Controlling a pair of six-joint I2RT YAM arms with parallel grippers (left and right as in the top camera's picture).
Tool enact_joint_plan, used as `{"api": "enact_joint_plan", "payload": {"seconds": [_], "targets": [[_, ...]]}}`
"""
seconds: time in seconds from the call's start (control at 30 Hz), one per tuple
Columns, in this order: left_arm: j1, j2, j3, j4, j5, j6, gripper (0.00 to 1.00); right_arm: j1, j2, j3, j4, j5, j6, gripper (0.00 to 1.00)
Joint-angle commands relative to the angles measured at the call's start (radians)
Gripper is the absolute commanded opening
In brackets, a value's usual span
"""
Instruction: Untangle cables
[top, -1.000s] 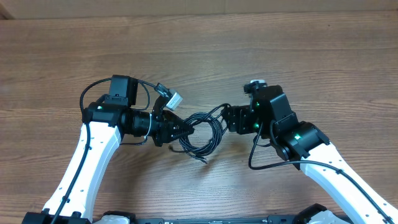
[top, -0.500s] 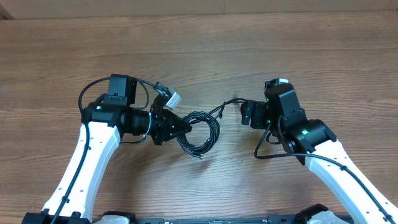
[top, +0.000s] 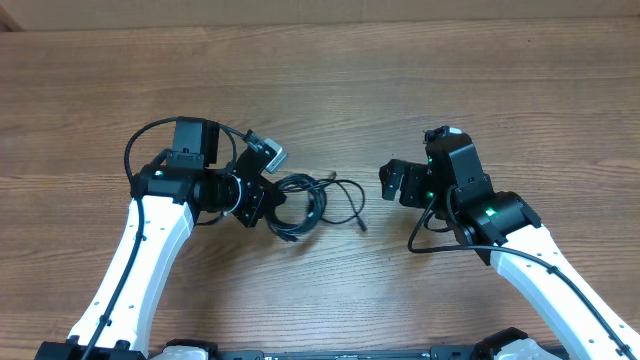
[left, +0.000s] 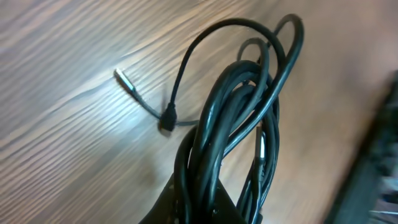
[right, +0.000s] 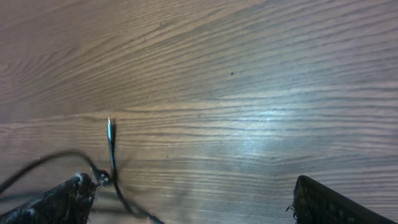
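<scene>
The robot's left gripper is pinching the black loops (left: 210, 158) together, so its right gripper should take hold of the crossed loops (top: 327, 183) at the far end of the bundle before the left gripper opens.
The cables (top: 305, 197) are a bundle of thin black loops held above the wood table, with one loose end trailing right to a tip (top: 361, 226). My left gripper (top: 270, 200) is shut on the left side of the bundle. In the left wrist view the looped cables (left: 233, 118) run up out of the gripper (left: 205, 208), and a silver-tipped plug (left: 122, 76) lies on the wood beside them. My right gripper (top: 392, 183) stands open to the right of the cables, apart from them. In the right wrist view a silver-tipped cable end (right: 111, 134) lies by the left finger (right: 59, 200); the gripper (right: 193, 208) holds nothing.
The wood table (top: 330, 80) stretches behind and in front of both arms. Thick black wires (top: 150, 140) loop over the left arm's wrist, and another (top: 425, 240) hangs by the right arm. A small white connector (top: 274, 154) sits on the left wrist.
My right gripper has opened, let go of the cable end and drawn back to the right. The left gripper has pulled the bundle leftward, and the freed strand now lies slack.
</scene>
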Motion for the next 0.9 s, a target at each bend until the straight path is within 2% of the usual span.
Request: {"api": "enact_joint_plan", "payload": {"seconds": [0.0, 0.1, 0.13, 0.23, 0.33, 0.37, 0.4, 0.43, 0.47, 0.53, 0.73, 0.87], "targets": [[0.010, -0.006, 0.015, 0.007, -0.168, -0.023, 0.04, -0.003, 0.004, 0.004, 0.023, -0.163, 0.026, 1.00], [0.010, -0.006, 0.015, 0.005, -0.189, -0.026, 0.04, -0.003, 0.004, 0.004, 0.082, -0.427, 0.026, 1.00], [0.010, -0.006, 0.015, 0.003, -0.190, -0.046, 0.04, -0.003, 0.004, 0.004, 0.124, -0.594, 0.026, 1.00], [0.010, -0.009, 0.016, 0.000, -0.190, -0.082, 0.04, -0.003, 0.004, 0.004, 0.188, -0.714, 0.026, 1.00], [0.010, -0.024, 0.020, -0.026, -0.188, -0.132, 0.04, -0.003, 0.004, 0.004, 0.216, -0.689, 0.190, 0.98], [0.010, -0.035, 0.027, -0.051, -0.187, -0.156, 0.04, -0.002, 0.005, 0.004, 0.208, -0.639, 0.328, 0.90], [0.010, -0.043, 0.030, -0.062, -0.186, -0.167, 0.04, 0.000, 0.007, 0.004, 0.209, -0.631, 0.424, 0.88], [0.010, -0.052, 0.031, -0.071, -0.186, -0.180, 0.04, 0.003, 0.010, 0.004, 0.213, -0.631, 0.480, 0.83], [0.010, -0.064, 0.032, -0.079, -0.186, -0.187, 0.04, 0.011, 0.013, 0.004, 0.215, -0.629, 0.536, 0.74], [0.009, -0.086, 0.034, -0.087, -0.185, -0.190, 0.04, 0.033, 0.020, 0.004, 0.215, -0.608, 0.597, 0.67], [0.009, -0.171, 0.056, -0.091, -0.186, -0.190, 0.04, 0.135, 0.071, 0.004, 0.216, -0.491, 0.698, 0.67], [0.009, -0.234, 0.059, -0.100, -0.185, -0.185, 0.04, 0.188, 0.132, 0.004, 0.308, -0.463, 0.755, 0.67]]}}
